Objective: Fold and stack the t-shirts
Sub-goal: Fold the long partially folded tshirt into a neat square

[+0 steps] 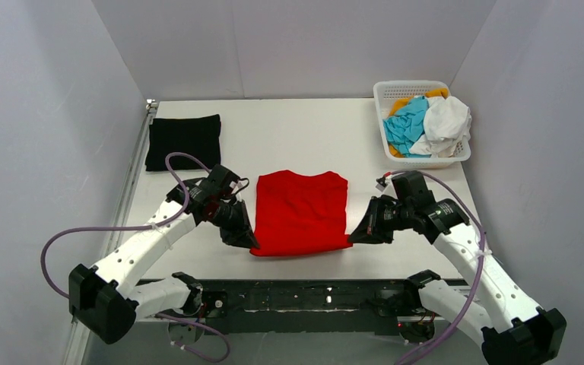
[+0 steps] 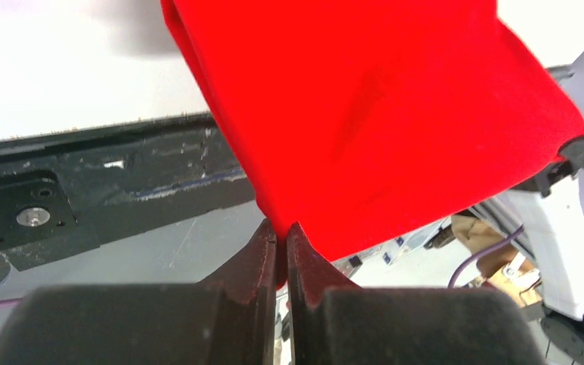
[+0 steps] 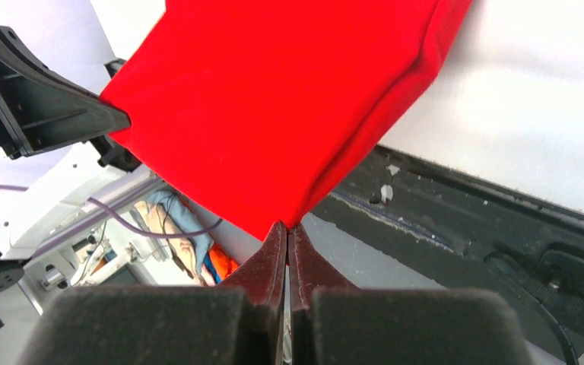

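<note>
My left gripper should now bring the red t-shirt's near edge [image 1: 302,252] over until it meets the t-shirt's far edge [image 1: 302,174], then let go, because the near edge runs straight across both grippers.
The red t-shirt [image 1: 301,211] lies part-folded as a tall rectangle in the middle of the table. My left gripper [image 1: 249,242] is shut on its near left corner, which shows in the left wrist view [image 2: 380,122]. My right gripper [image 1: 352,238] is shut on its near right corner, seen in the right wrist view [image 3: 274,106]. Both near corners are lifted a little off the table. The black t-shirt [image 1: 184,141] lies folded at the far left. Cyan [image 1: 407,125], white [image 1: 447,122] and orange [image 1: 400,104] t-shirts are heaped in the basket.
The white lattice basket [image 1: 386,90] stands at the far right corner. The table's near edge with its dark rail [image 1: 304,293] runs just below both grippers. White walls enclose the table on three sides.
</note>
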You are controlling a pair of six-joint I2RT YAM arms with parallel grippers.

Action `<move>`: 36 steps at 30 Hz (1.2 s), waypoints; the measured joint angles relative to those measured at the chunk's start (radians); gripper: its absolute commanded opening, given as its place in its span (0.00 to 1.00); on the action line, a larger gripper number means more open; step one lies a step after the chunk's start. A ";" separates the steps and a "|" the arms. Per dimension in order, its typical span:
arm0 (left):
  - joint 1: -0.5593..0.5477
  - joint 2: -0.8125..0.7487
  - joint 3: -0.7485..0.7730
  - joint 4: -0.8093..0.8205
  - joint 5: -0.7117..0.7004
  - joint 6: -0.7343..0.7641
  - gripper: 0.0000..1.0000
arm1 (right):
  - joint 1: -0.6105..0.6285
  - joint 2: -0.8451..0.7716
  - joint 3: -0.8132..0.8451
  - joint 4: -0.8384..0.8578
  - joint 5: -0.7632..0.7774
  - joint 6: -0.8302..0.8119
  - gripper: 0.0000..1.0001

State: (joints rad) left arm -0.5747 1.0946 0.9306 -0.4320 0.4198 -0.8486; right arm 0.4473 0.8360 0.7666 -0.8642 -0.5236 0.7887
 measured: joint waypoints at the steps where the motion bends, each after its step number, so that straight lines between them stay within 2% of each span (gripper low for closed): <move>1: 0.008 0.017 0.014 0.003 -0.006 0.002 0.00 | -0.005 0.015 0.013 0.003 0.004 -0.004 0.01; 7: 0.078 0.136 0.124 0.026 -0.039 0.016 0.00 | -0.064 0.177 0.149 0.014 0.044 -0.064 0.01; 15: 0.134 0.330 0.332 0.032 -0.086 0.059 0.00 | -0.156 0.304 0.264 0.069 0.049 -0.120 0.01; 26: 0.183 0.571 0.515 0.040 -0.143 0.100 0.00 | -0.206 0.504 0.383 0.177 0.084 -0.119 0.01; 36: 0.201 0.721 0.639 0.062 -0.211 0.144 0.00 | -0.219 0.686 0.473 0.242 0.117 -0.122 0.01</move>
State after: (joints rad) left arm -0.3737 1.8153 1.5700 -0.3702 0.2089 -0.7044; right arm 0.2283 1.5215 1.2392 -0.6224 -0.4065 0.6662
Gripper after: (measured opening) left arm 0.030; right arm 0.024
